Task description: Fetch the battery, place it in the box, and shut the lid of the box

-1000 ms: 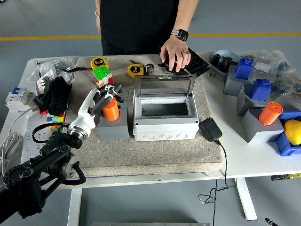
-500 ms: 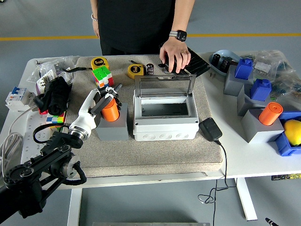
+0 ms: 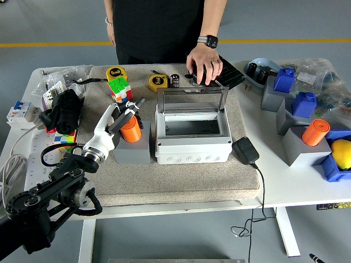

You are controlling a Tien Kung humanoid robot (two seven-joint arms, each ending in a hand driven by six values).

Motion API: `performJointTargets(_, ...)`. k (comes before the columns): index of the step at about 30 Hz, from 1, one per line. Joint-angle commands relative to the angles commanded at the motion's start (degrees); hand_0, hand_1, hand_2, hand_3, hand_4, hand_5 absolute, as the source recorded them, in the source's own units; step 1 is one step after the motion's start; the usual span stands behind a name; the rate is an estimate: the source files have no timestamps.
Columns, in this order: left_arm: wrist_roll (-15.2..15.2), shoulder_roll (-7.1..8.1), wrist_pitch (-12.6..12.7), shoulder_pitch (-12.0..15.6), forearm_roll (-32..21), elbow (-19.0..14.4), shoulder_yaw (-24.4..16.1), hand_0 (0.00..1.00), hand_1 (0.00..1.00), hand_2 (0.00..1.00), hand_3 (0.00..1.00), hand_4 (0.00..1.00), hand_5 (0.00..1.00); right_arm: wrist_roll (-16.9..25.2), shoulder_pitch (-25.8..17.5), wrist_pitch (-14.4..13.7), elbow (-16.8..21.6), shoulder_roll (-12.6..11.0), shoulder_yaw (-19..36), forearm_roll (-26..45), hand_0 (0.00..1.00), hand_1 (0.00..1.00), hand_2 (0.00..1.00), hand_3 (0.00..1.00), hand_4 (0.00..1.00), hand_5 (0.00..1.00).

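Note:
My gripper is about to lift the orange cylinder [image 3: 131, 130], and its lower end [image 3: 132, 140] sits sunk in the grey block. The cylinder should slide out and leave an empty round hole.
The battery [image 3: 174, 80], a small black cylinder, stands at the mat's far edge beside a yellow tape measure [image 3: 158, 83]. The grey box [image 3: 192, 143] sits mid-mat with its clear lid [image 3: 192, 101] standing upright and its inside bare. My left hand [image 3: 127, 109] hangs at the top of an orange cylinder [image 3: 131, 130] on a grey block [image 3: 131, 149], left of the box, with fingers loosely spread and holding nothing. A person's hand [image 3: 204, 64] rests on a black object just behind the lid. My right arm is out of sight.
A Rubik's cube [image 3: 119, 87] and a second tape measure [image 3: 114, 72] lie behind my left hand. A black adapter [image 3: 245, 149] with its cable lies right of the box. Grey blocks with blue and orange pieces [image 3: 299, 118] fill the right side. Clutter lines the left edge.
My left hand has crept slightly right towards the orange cylinder. The person's hand has stayed put behind the lid.

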Motion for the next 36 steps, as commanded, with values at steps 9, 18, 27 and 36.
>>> performJointTargets(9,1.35,-0.03,-0.17,-0.1,0.04,-0.45,0.54,0.034,0.104,0.189,0.149,0.998,0.605,0.02,0.04,-0.02,0.01,-0.04,-0.16,0.01,0.58,0.638,0.662,0.578,0.939,0.501)
performJointTargets(18,2.49,0.0,0.18,-0.29,1.62,-2.03,0.2,0.029,0.098,0.186,0.133,0.998,0.6,0.12,-0.09,-0.16,0.0,-0.09,-0.28,-0.01,0.579,0.638,0.662,0.578,0.939,0.501)
performJointTargets(27,2.86,-0.06,0.53,-0.17,1.87,-2.22,-0.48,0.027,0.092,0.178,0.125,0.998,0.596,0.34,-0.22,-0.31,0.0,-0.08,-0.07,0.01,0.581,0.638,0.661,0.578,0.939,0.5)
performJointTargets(36,5.19,0.45,0.44,-0.31,2.95,-3.94,-1.94,0.027,0.091,0.176,0.125,0.998,0.597,0.49,-0.22,-0.37,-0.01,-0.04,0.42,0.03,0.579,0.638,0.661,0.578,0.939,0.499)
